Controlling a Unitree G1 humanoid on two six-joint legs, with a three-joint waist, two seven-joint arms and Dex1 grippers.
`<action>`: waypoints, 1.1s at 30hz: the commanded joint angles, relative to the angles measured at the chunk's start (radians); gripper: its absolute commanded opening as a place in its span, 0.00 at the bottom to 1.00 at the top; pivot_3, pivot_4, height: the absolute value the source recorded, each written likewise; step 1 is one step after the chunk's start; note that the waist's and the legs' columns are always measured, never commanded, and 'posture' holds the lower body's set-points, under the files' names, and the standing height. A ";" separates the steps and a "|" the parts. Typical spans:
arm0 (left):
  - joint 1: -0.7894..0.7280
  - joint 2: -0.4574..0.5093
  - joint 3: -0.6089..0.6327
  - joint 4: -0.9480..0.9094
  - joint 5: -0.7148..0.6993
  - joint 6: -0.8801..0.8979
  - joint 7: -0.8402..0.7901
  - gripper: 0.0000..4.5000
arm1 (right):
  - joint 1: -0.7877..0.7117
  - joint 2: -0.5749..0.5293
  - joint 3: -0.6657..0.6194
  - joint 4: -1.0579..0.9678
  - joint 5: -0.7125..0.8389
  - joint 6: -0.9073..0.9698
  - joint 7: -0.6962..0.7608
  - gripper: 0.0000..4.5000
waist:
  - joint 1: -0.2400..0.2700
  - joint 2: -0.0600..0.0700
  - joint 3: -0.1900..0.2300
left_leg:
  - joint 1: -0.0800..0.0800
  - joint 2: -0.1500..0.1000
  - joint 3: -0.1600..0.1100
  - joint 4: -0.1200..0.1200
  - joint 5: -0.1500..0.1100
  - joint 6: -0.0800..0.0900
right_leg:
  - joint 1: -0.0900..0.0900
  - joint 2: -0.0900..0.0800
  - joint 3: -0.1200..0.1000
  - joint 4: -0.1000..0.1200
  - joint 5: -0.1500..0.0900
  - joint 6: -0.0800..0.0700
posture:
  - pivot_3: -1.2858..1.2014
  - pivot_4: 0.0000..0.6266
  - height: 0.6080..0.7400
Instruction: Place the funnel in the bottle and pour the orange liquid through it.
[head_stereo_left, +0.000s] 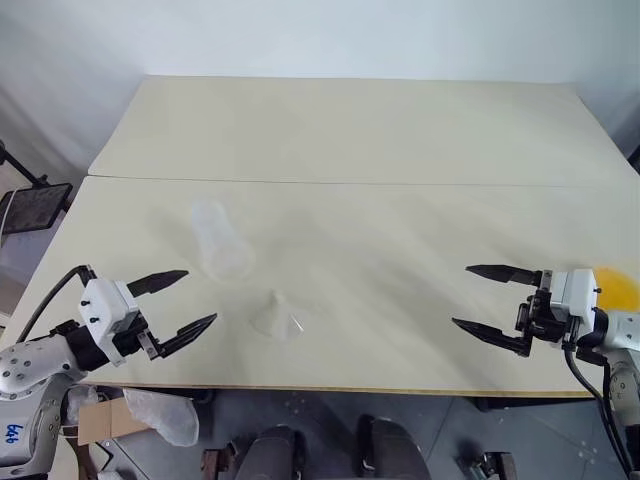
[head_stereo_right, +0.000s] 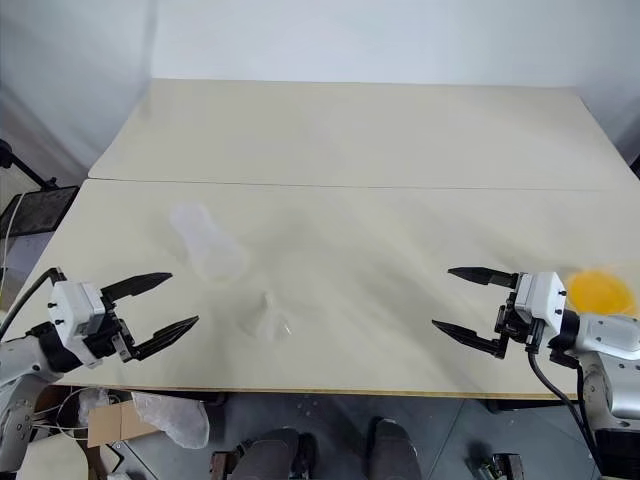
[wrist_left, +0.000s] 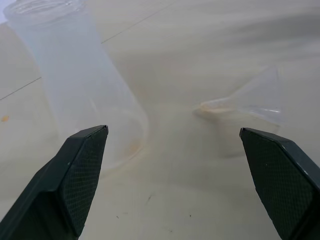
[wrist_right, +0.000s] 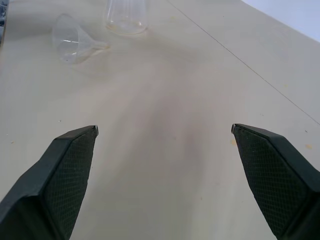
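Observation:
The bottle (head_stereo_left: 222, 242) is standing far away from the orange liquid by my right gripper, so I should carry the bottle with my left gripper to the table's middle (head_stereo_left: 382, 255) before taking the funnel.
The clear bottle (head_stereo_left: 218, 240) stands upright on the left half of the table, its open mouth up. The small clear funnel (head_stereo_left: 277, 315) lies on its side just right of the bottle and nearer the front edge. My left gripper (head_stereo_left: 200, 296) hovers open and empty left of the funnel, pointing at the bottle (wrist_left: 85, 80) and the funnel (wrist_left: 250, 100). My right gripper (head_stereo_left: 461, 295) hovers open and empty near the table's front right, pointing left. The orange liquid (head_stereo_right: 598, 290) is a bright patch behind its wrist, and I cannot make out what holds it.
The cream table (head_stereo_left: 350, 130) has a seam (head_stereo_left: 350, 182) running across it, and its front edge (head_stereo_left: 330, 388) lies just below both grippers. A black stand (head_stereo_left: 35, 205) sits off the left side. Cardboard and a plastic bag (head_stereo_left: 160, 415) lie on the floor.

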 joint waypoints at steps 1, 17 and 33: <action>-0.004 0.014 0.020 -0.046 0.006 -0.015 0.008 1.00 | -0.003 0.000 -0.014 -0.016 0.007 -0.004 -0.013 1.00 | 0.000 0.000 0.000 | 0.000 0.000 0.000 0.000 0.000 0.000 | 0.000 0.000 0.000 0.000 0.000 0.000 | 0.52 0.24 1.00; 0.147 -0.171 0.189 0.138 -0.049 -0.061 0.083 1.00 | -0.180 0.148 0.126 -0.207 0.061 0.240 -0.247 1.00 | -0.002 0.000 0.000 | 0.000 0.001 0.000 0.001 0.000 -0.001 | -0.001 0.001 0.000 0.001 0.000 0.000 | 0.52 0.24 1.00; -0.072 -0.164 0.101 0.008 -0.196 0.155 0.208 1.00 | -0.202 0.140 0.119 -0.152 0.045 0.264 -0.247 1.00 | 0.022 -0.002 0.000 | -0.001 0.000 -0.003 0.005 -0.001 0.000 | 0.000 -0.001 -0.001 0.005 0.000 -0.001 | 0.52 0.24 1.00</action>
